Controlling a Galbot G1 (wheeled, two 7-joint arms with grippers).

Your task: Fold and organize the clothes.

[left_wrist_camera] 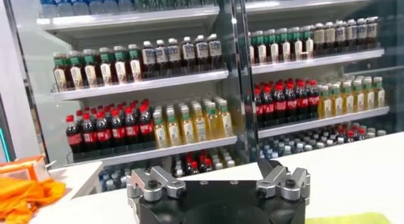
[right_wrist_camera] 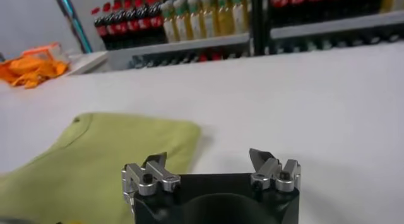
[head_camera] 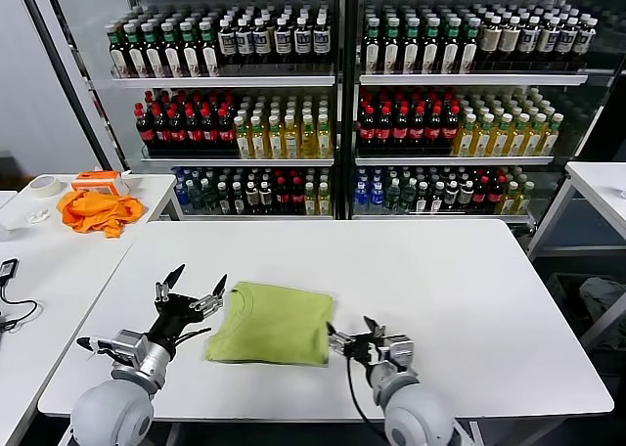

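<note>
The folded T-shirt (head_camera: 273,324) is off the middle of the table, towards my left gripper. Next, my right gripper pinches the edge (head_camera: 324,341) beside it and pulls the T-shirt to the middle.
The lime yellow-green T-shirt (head_camera: 271,322) lies folded into a flat rectangle near the front of the white table (head_camera: 440,289). No white print shows on its upper side. My left gripper (head_camera: 198,288) is open and empty, just off the shirt's left edge, fingers raised. My right gripper (head_camera: 350,334) is open and empty, just off the shirt's front right corner. In the right wrist view the shirt (right_wrist_camera: 101,156) lies beyond the open right gripper (right_wrist_camera: 207,162). In the left wrist view the open left gripper (left_wrist_camera: 218,175) faces the shelves, and a sliver of shirt (left_wrist_camera: 353,218) shows at the edge.
A bright orange cloth (head_camera: 96,210) and a tape roll (head_camera: 43,185) lie on a side table at the back left. Shelves of bottles (head_camera: 342,104) stand behind the table. Another white table (head_camera: 602,187) is at the right. A cable (head_camera: 10,309) lies at the far left.
</note>
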